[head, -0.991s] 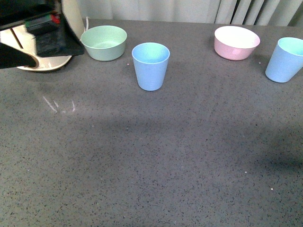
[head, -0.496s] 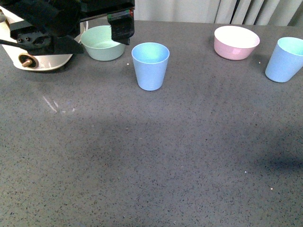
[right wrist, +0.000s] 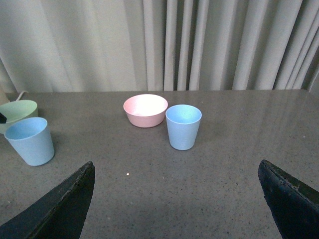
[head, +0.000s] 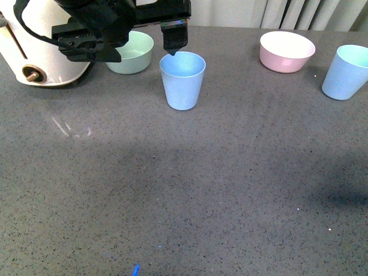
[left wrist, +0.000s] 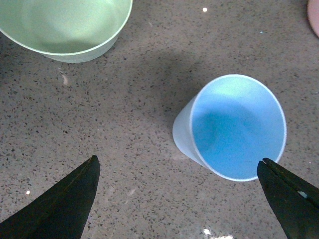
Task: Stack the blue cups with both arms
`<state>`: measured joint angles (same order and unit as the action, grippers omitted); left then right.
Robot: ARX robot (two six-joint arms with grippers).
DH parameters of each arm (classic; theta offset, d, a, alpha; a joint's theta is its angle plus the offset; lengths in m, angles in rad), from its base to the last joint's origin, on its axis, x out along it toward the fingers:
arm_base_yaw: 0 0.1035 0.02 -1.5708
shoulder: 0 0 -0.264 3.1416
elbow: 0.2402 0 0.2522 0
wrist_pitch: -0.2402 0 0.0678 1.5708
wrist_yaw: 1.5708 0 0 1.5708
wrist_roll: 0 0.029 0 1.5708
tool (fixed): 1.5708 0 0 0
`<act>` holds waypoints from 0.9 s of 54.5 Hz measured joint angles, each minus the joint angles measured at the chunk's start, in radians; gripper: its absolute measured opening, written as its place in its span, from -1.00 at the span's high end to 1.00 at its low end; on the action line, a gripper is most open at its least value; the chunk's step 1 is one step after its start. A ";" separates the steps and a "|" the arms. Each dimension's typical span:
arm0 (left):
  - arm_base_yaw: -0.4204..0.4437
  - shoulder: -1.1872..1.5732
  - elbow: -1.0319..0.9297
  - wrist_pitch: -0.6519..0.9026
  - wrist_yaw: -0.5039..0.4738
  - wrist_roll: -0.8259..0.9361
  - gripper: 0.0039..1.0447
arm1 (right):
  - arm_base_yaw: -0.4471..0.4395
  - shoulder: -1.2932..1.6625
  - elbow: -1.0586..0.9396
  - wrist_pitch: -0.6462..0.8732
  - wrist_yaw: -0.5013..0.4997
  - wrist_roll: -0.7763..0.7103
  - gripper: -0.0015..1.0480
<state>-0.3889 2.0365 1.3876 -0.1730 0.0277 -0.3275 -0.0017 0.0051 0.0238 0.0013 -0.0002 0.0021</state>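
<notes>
My gripper is to stack the blue cups, which taper to narrower bases (head: 182, 102), so the far cup (head: 347, 72) should sink into the near cup almost to its rim.
One blue cup (head: 182, 80) stands upright mid-table at the back. The second blue cup (head: 345, 73) stands at the far right edge of the front view. My left arm (head: 109, 26) reaches in from the upper left, and one fingertip (head: 172, 50) hangs just over the near cup's back rim. In the left wrist view my left gripper (left wrist: 178, 162) is open and empty, with that cup (left wrist: 234, 127) ahead of it, closer to one finger. My right gripper (right wrist: 177, 167) is open and empty, facing the other cup (right wrist: 183, 127) from a distance. It does not show in the front view.
A mint green bowl (head: 135, 54) sits behind and left of the middle cup, partly covered by the left arm. A pink bowl (head: 286, 52) stands at the back right next to the far cup. A white appliance (head: 34, 52) occupies the back left corner. Curtains hang behind the table.
My left arm has swung from the far left corner rightward, past the green bowl, until its finger hangs at the middle cup's rim. Neither cup nor bowl has moved.
</notes>
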 joint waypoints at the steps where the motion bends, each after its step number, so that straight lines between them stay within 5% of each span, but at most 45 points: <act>1: 0.000 0.005 0.005 -0.003 -0.001 0.000 -0.84 | 0.000 0.000 0.000 0.000 0.000 0.000 -0.83; 32: -0.042 0.143 0.158 -0.072 -0.036 0.000 -0.83 | 0.000 0.000 0.000 0.000 0.000 0.000 -0.83; 49: -0.048 0.171 0.186 -0.091 -0.046 -0.001 0.02 | 0.000 0.000 0.000 0.000 0.000 0.000 -0.83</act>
<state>-0.4374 2.2070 1.5734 -0.2642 -0.0185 -0.3286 -0.0017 0.0051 0.0238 0.0013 -0.0002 0.0025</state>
